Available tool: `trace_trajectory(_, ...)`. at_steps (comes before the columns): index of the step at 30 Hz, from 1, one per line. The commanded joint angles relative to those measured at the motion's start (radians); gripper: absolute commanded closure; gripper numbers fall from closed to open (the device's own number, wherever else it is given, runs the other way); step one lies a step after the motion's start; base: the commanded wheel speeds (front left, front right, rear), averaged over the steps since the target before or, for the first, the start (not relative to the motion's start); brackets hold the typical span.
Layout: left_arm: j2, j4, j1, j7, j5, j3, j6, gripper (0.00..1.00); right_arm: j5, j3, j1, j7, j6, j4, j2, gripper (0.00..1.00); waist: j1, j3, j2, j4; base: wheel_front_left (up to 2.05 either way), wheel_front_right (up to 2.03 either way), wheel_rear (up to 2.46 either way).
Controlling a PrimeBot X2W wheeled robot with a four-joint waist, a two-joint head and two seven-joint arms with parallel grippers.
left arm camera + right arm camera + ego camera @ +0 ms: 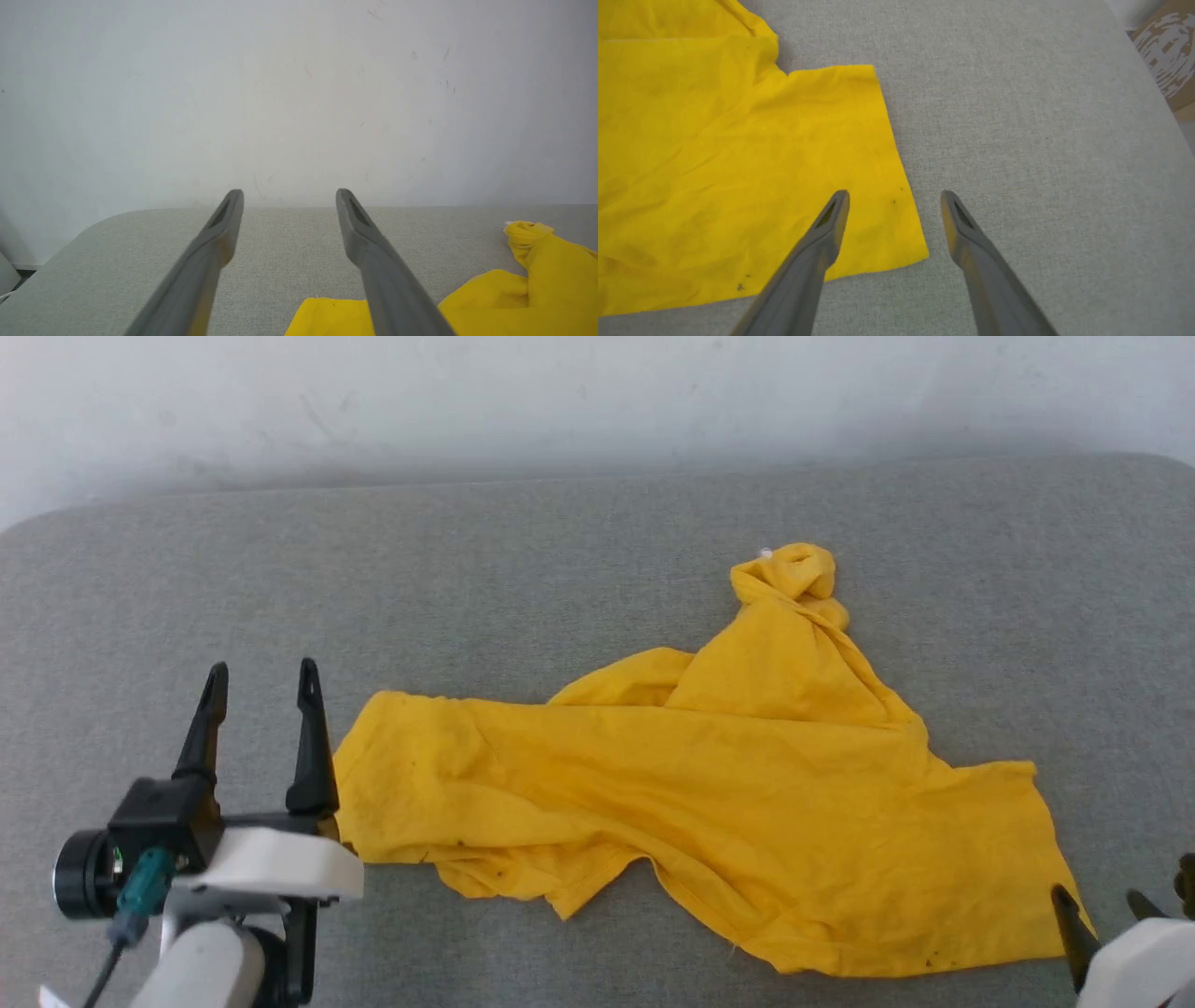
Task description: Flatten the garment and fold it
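Observation:
A loose, open loop (804, 567) shows in the twisted knot of cloth (791, 584), so the knot will unroll and spread out wide when the robot lifts the garment.
The garment (709, 784), a bright yellow T-shirt, lies rumpled on the grey cushioned surface (560, 579), plain side up, with a twisted knot of cloth at its far end. My left gripper (263, 686) stands open just off the garment's left edge, nothing between its fingers; in the left wrist view the left gripper (289, 198) points toward the wall, the garment (537, 284) at lower right. My right gripper (1092, 898) shows at the lower right by the garment's near right corner. In the right wrist view the right gripper (895, 198) is open above that corner of the garment (738, 154).
A pale wall (597, 401) runs behind the surface's far edge. The surface's rounded left corner (93, 224) shows in the left wrist view. A brown cardboard piece (1164, 46) lies beyond the surface's right edge.

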Motion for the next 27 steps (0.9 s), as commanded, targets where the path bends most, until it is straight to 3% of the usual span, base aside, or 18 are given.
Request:
trace_trajectory(1,-0.008,-0.019,0.029,-0.005,0.02,0.009,0.005,0.0,-0.004,-0.016,0.005,0.018,-0.001,0.001,0.008,0.0,0.0001,-0.002,0.0,0.015,0.0,0.0,0.0)
trace_trajectory(9,-0.042,-0.057,0.101,-0.005,0.056,0.038,-0.019,0.0,-0.013,-0.088,-0.006,0.095,-0.001,0.101,0.034,0.0,0.0001,0.012,0.0,0.059,0.0,0.0,0.0)
trace_trajectory(16,-0.039,-0.033,0.107,0.01,0.04,0.028,-0.045,0.0,-0.001,-0.086,-0.028,0.081,-0.001,0.173,0.045,0.0,0.0001,0.025,0.0,0.069,0.0,0.0,0.0)
trace_trajectory(17,-0.035,-0.03,0.107,0.023,0.035,0.022,-0.053,0.0,0.0,-0.083,-0.031,0.078,-0.001,0.181,0.046,0.76,0.0001,0.027,0.0,0.07,0.0,0.0,0.0)
trace_trajectory(18,-0.03,-0.026,0.105,0.033,0.034,0.018,-0.059,0.0,-0.003,-0.077,-0.031,0.076,-0.001,0.188,0.046,1.0,0.0001,0.029,0.0,0.07,0.0,0.0,0.0)
trace_trajectory(22,-0.01,-0.018,0.099,0.074,0.025,0.011,-0.074,0.0,-0.017,-0.083,-0.037,0.056,-0.001,0.188,0.045,1.0,0.0001,0.028,0.0,0.066,0.0,0.0,0.0)
trace_trajectory(27,0.027,-0.023,0.107,0.242,-0.026,-0.019,-0.105,0.0,-0.07,-0.151,-0.049,0.025,-0.001,0.162,0.026,1.0,0.0001,0.013,0.0,0.049,0.0,0.0,0.0)
